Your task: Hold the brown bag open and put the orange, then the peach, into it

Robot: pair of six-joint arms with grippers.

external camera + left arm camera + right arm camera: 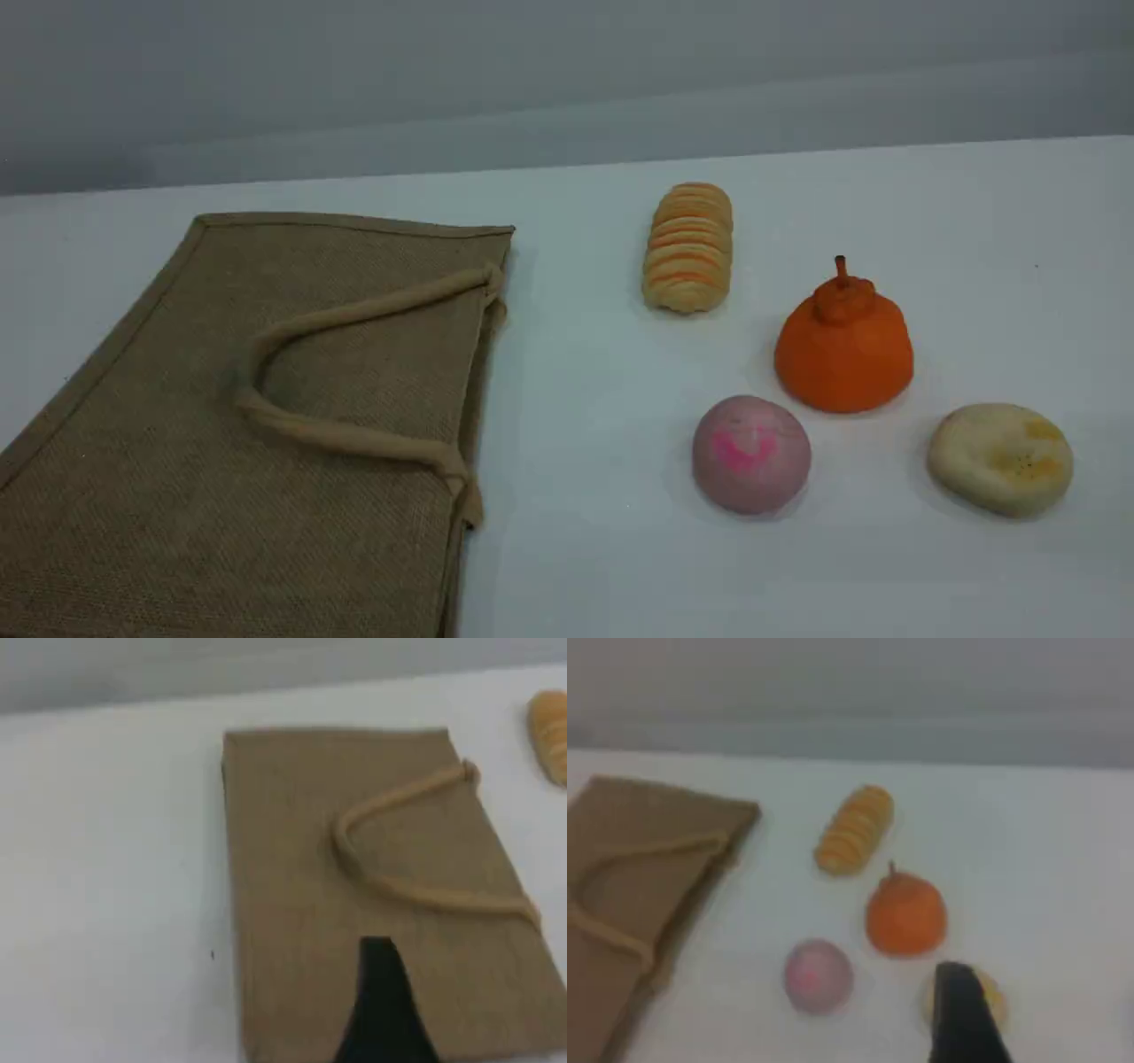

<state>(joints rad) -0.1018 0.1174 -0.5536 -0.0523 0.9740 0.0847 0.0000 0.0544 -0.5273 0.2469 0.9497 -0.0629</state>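
I expect the brown bag's opening (476, 385) to open up wide when I lift the handle, because the handle's knots (459, 475) are on the edge of the bag's top panel.
The brown bag (221, 425) lies flat on the table's left side, mouth edge toward the right, with a beige handle (354, 310) looped on top. The orange (844, 341) stands at right of centre, and the pink peach (751, 454) rests just in front and left of it. Neither arm shows in the scene view. In the left wrist view a dark fingertip (383, 1001) hovers high over the bag (354, 886). The right wrist view has its dark fingertip (961, 1010) high above the table, over the flat cream-yellow disc. Both grippers are open and nothing is held.
A ridged beige-and-orange roll (690, 247) lies behind the orange. A flat cream-yellow disc (1000, 458) sits at the far right, partly behind the fingertip in the right wrist view. The white table (585, 549) ends at a grey wall behind.
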